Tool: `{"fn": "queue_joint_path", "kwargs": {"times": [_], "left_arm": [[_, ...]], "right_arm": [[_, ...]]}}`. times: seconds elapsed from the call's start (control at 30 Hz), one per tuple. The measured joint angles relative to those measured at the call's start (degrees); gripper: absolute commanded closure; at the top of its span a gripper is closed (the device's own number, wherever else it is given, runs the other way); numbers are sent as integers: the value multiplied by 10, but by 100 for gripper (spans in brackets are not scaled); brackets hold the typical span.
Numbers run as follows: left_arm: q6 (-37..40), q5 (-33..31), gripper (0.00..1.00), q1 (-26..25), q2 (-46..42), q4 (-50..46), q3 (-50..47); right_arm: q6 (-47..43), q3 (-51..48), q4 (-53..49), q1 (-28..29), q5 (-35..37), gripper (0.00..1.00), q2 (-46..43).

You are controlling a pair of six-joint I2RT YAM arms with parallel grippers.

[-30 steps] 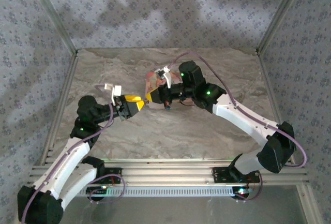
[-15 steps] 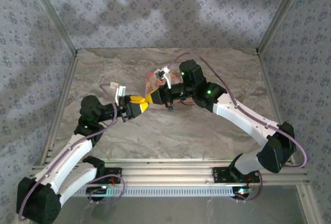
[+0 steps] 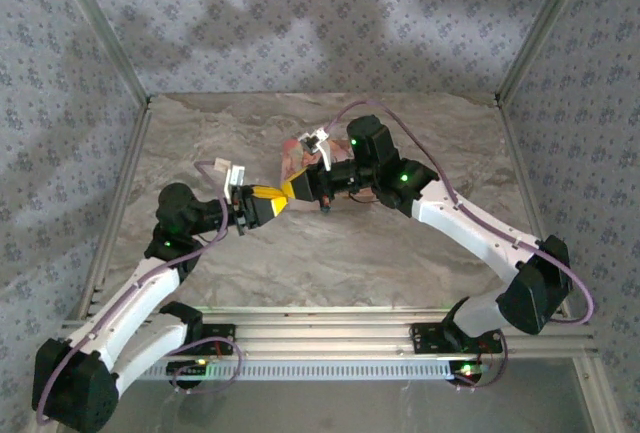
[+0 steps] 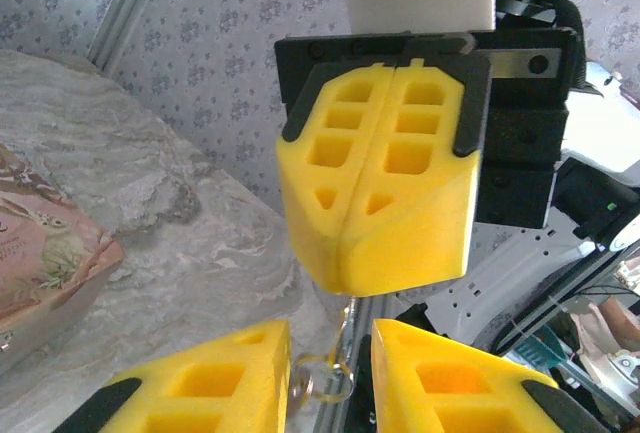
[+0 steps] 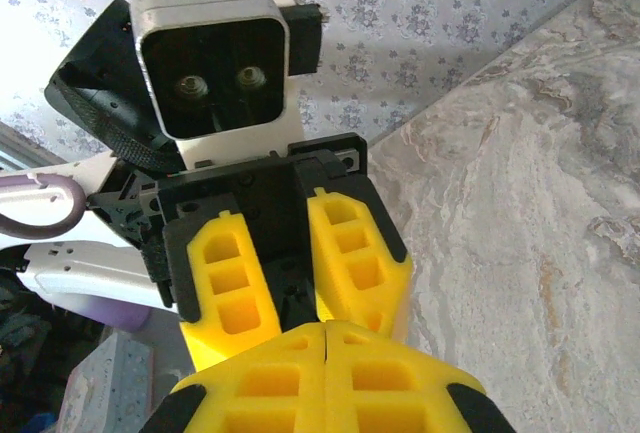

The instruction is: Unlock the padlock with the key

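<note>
My right gripper is closed on the key [image 4: 347, 338], so it needs to pass the key to my left gripper before it goes to hold the padlock at the box's front edge.
My right gripper [image 3: 293, 187] is shut on the key [image 4: 349, 321]. The key's thin metal blade hangs out of its closed yellow pads [image 4: 385, 193], with a wire ring [image 4: 318, 378] at its end. My left gripper [image 3: 270, 199] meets it tip to tip above the table's middle. In the left wrist view the left gripper [image 4: 330, 378] is open, one finger on each side of the ring, and the left finger [image 4: 215, 383] is almost touching it. In the right wrist view my right gripper [image 5: 327, 333] is shut, with the open left gripper [image 5: 300, 298] just beyond. The padlock is hidden.
A pink floral box [image 3: 293, 156] lies on the marble table [image 3: 300, 263] just behind the two grippers; it is also at the left edge of the left wrist view as the box [image 4: 40, 243]. Patterned walls enclose the table at the back and on both sides.
My left gripper has moved right and up to the right gripper's tips, and its jaws have narrowed around the hanging key. The right arm has stayed put.
</note>
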Motion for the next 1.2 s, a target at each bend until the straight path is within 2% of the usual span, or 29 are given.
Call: {"fn": "queue_joint_path", "kwargs": {"times": [0.13, 0.27, 0.5, 0.53, 0.6, 0.63, 0.7, 0.93, 1.07, 1.2], "left_arm": [[0, 0, 78, 0, 6, 0, 0], [1, 2, 100, 0, 6, 2, 0], [0, 6, 100, -2, 6, 6, 0], [0, 5, 100, -2, 6, 6, 0], [3, -1, 100, -2, 3, -1, 0], [5, -6, 100, -3, 1, -7, 0], [17, -15, 100, -2, -7, -29, 0], [94, -73, 100, -2, -41, -170, 0], [135, -118, 100, -2, -42, -257, 0], [158, -162, 100, -2, -41, -318, -6]], "right_arm": [[0, 0, 1, 0, 0, 100, 0], [0, 0, 1, 0, 3, 100, 0], [0, -2, 4, -2, 5, 100, 0], [2, -3, 5, -2, 7, 95, -1], [8, -7, 9, -2, 16, 68, -3], [13, -11, 10, -2, 26, 58, -5], [24, -20, 11, -7, 49, 47, -13], [64, -89, -11, -48, 207, 44, -67], [90, -138, -41, -17, 330, 46, -54], [127, -167, -60, 23, 430, 48, 12]]}}
